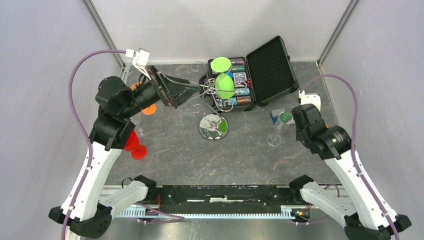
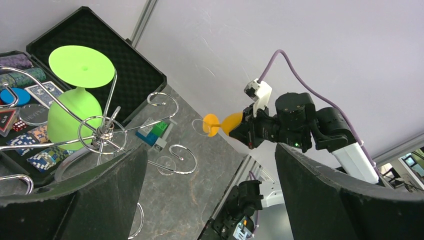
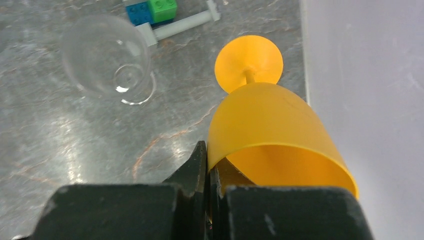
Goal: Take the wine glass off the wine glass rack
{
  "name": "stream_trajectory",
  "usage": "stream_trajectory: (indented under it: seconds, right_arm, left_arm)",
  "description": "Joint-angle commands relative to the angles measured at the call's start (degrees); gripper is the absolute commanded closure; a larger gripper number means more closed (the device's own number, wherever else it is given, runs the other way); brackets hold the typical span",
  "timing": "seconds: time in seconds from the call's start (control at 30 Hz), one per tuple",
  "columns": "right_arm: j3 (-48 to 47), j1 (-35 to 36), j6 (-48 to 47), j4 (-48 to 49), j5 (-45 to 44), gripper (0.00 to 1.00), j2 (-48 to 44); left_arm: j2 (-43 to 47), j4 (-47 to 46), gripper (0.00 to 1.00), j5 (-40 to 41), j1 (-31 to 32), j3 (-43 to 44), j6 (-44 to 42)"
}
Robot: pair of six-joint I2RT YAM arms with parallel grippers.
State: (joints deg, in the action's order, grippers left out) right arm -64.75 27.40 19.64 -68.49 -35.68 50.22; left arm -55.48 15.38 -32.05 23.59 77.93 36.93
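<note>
The foot of the yellow wine glass (image 3: 248, 57) is facing the tabletop. My right gripper keeps going toward the open front tabletop (image 1: 278, 160) and lets go once the glass's foot is standing.
The wine glass rack (image 1: 213, 129) stands mid-table on its mirrored disc base, and its hub and curled wire arms show in the left wrist view (image 2: 102, 132). A green wine glass (image 1: 225, 86) hangs upside down from one arm (image 2: 75, 117). My left gripper (image 1: 191, 93) is open and empty, its jaws wide apart just left of the rack's hub (image 2: 210, 165). My right gripper (image 3: 207, 167) is shut on the rim of a yellow wine glass (image 3: 270, 130), held above the table at the right. That glass also shows in the left wrist view (image 2: 222, 124). In the top view the right arm (image 1: 312, 125) hides it.
An open black case (image 1: 270, 62) with chips and cards lies behind the rack. A clear glass (image 1: 274, 139) stands on its foot (image 3: 107, 60) next to toy blocks (image 1: 280, 116). A red glass (image 1: 134, 145) and an orange disc (image 1: 146, 109) sit under the left arm.
</note>
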Motion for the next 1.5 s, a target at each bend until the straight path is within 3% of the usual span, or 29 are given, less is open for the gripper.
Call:
stream_trajectory:
  seconds: [0.0, 0.57, 0.87, 1.03, 1.2, 1.47]
  right_arm:
    - [1.6, -1.6, -1.9, -1.6, 12.7, 1.00, -2.6]
    - [10.2, -1.6, -7.5, -1.5, 33.3, 1.00, -2.1]
    - [13.7, -1.7, -8.5, 2.2, 35.5, 0.97, -2.0]
    - [14.1, -1.6, -9.2, 3.2, 37.2, 0.83, -1.2]
    - [11.8, -1.7, -9.2, 3.5, 36.0, 0.55, -1.0]
    - [1.9, -1.6, -8.8, 4.1, 33.0, 0.46, 0.7]
  left_arm:
    - [1.8, -1.5, 0.00, -1.1, 0.0, -0.1, -2.3]
    - [1.2, -1.7, 0.00, 1.3, 0.0, -0.9, -2.8]
    - [1.0, -1.7, 0.00, 1.5, 0.0, -1.1, -2.9]
    - [1.0, -1.4, 0.00, 1.6, 0.0, -1.1, -3.1]
    - [0.8, -0.8, 0.00, 2.6, 0.0, -0.7, -3.6]
    - [-2.4, -1.3, 0.00, 3.8, 0.0, 1.2, -2.5]
